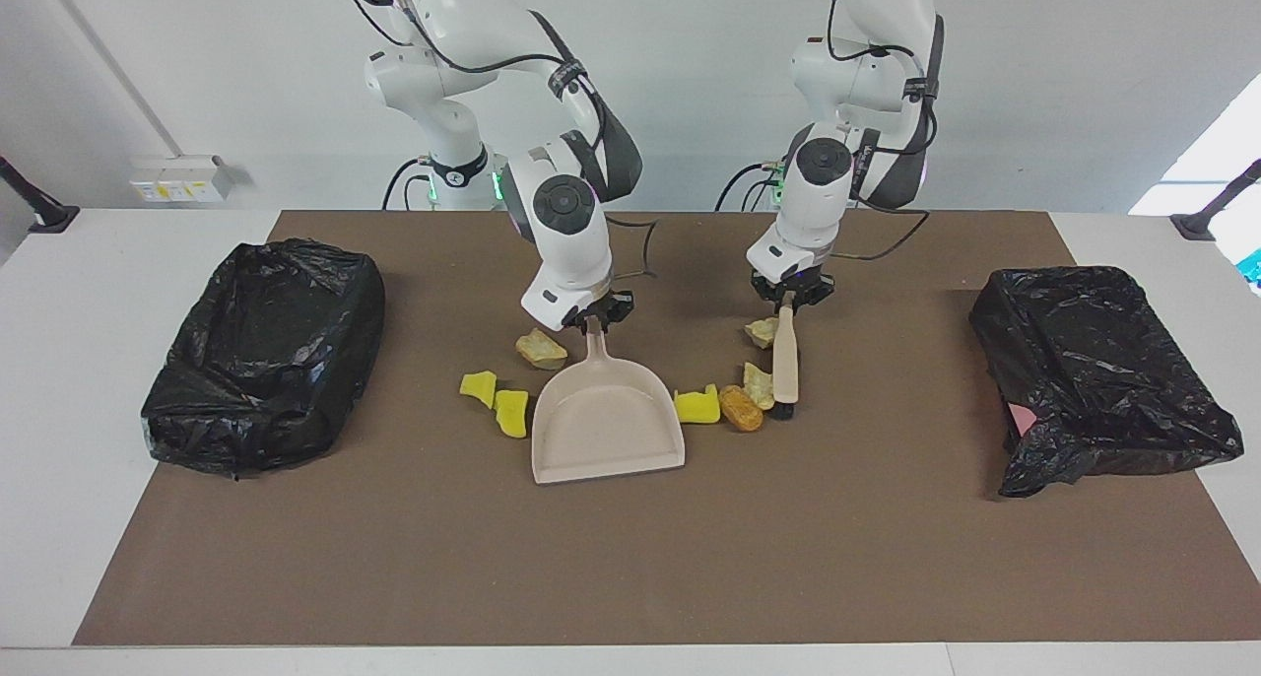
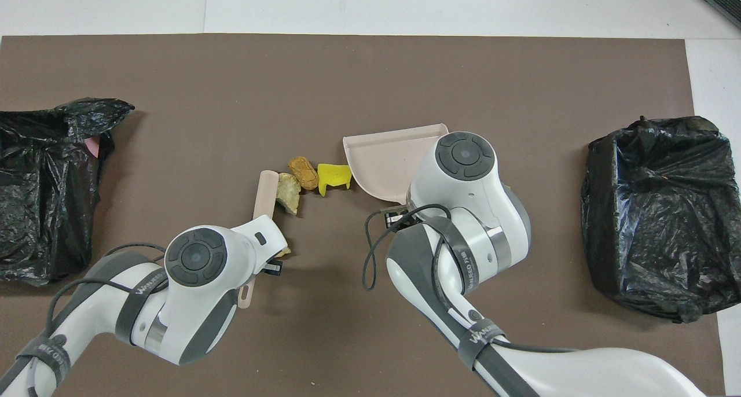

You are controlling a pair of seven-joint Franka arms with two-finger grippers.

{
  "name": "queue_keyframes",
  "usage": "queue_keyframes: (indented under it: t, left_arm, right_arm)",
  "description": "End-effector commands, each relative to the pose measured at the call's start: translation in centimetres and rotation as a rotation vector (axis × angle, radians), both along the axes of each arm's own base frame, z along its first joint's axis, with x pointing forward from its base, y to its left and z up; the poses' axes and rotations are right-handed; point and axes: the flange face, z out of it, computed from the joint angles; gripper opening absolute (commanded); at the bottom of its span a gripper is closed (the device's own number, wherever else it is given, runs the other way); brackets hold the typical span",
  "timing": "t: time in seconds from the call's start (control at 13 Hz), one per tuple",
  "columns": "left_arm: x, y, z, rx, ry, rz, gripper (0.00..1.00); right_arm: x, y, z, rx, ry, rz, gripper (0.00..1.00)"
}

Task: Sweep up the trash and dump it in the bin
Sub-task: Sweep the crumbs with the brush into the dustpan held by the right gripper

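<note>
The dustpan's side [image 1: 674, 414] is turned to the yellow lump. My left gripper should pull the brush back while my right gripper turns the dustpan's opening [image 1: 609, 476] to the brush.
My right gripper [image 1: 594, 317] is shut on the handle of the beige dustpan [image 1: 606, 420], which lies flat on the mat, empty, its mouth away from the robots; it also shows in the overhead view [image 2: 388, 160]. My left gripper [image 1: 789, 298] is shut on the handle of the beige brush [image 1: 785, 361], whose dark head rests on the mat. Trash lies on both sides of the pan: a beige lump [image 1: 541, 349] and two yellow lumps [image 1: 479, 387] [image 1: 511, 412] toward the right arm's end; a yellow lump [image 1: 696, 405], an orange-brown lump [image 1: 741, 408] and a pale lump [image 1: 758, 384] between pan and brush; another pale lump [image 1: 762, 332] by the brush handle.
A bin lined with a black bag [image 1: 266, 351] stands at the right arm's end of the brown mat, another [image 1: 1094, 371] at the left arm's end with something pink [image 1: 1023, 420] at its side. In the overhead view the right arm hides only the lumps on its own side of the pan.
</note>
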Motion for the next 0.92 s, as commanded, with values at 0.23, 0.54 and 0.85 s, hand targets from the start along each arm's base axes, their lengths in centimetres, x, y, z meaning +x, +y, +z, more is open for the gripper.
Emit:
queue_keyframes:
  t: [0.23,0.54,0.85]
  left_arm:
    - [3.7,1.8,5.1,0.005,0.042,0.088,0.0]
    - [4.5,4.4,5.8,0.006,0.049,0.155,0.0]
    - [1.7,5.8,4.2,0.028,0.079,0.243,0.0]
  right_arm:
    - [1.4,-6.9,6.4,0.07,-0.092,0.515,0.0]
    - [2.7,-8.9,5.3,0.036,-0.098,0.895,0.0]
    - [2.6,-6.9,2.5,-0.074,-0.012,1.151,0.0]
